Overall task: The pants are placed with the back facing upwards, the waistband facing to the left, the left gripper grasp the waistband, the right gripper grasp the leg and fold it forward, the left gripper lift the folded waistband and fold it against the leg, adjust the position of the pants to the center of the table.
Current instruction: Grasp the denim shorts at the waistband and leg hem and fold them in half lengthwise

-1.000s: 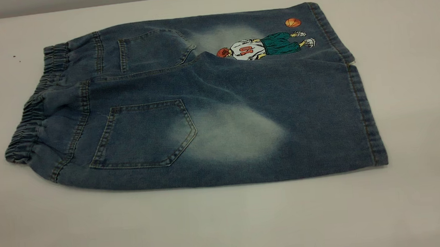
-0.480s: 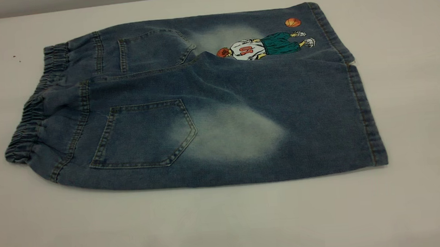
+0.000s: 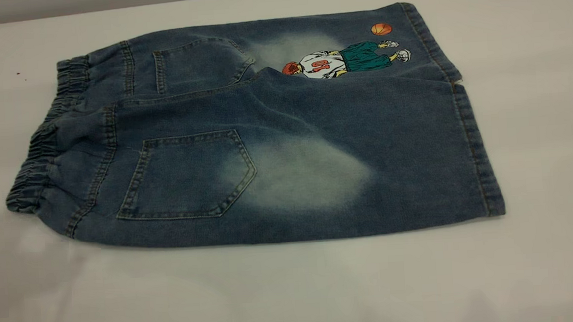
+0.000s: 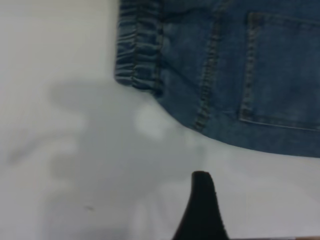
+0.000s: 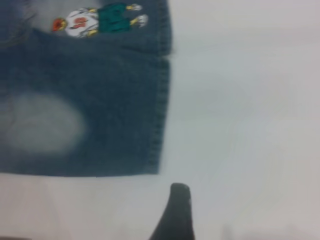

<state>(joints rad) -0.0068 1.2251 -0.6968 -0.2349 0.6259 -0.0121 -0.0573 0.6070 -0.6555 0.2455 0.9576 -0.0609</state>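
The waistband's near corner lies flat beside open table. I should keep my left gripper moving toward that corner until its fingers straddle the waistband's elastic edge.
The pants lie flat on the table, back pockets up and the waistband at the left. The plain leg with its pale patch is nearest the front, and the cartoon print is on the far leg. Neither gripper shows in the exterior view. My left gripper hovers over bare table just off the waistband corner, open, with one black finger visible. My right gripper is open over bare table beside the leg's hem, one finger visible. Both hold nothing.
White table surface surrounds the pants on all sides, with the widest strip at the front. A dark shadow lies on the table at the front left. The table's far edge runs just behind the pants.
A shadow has spread over the table at the front left, below the waistband corner. The pants have not moved.
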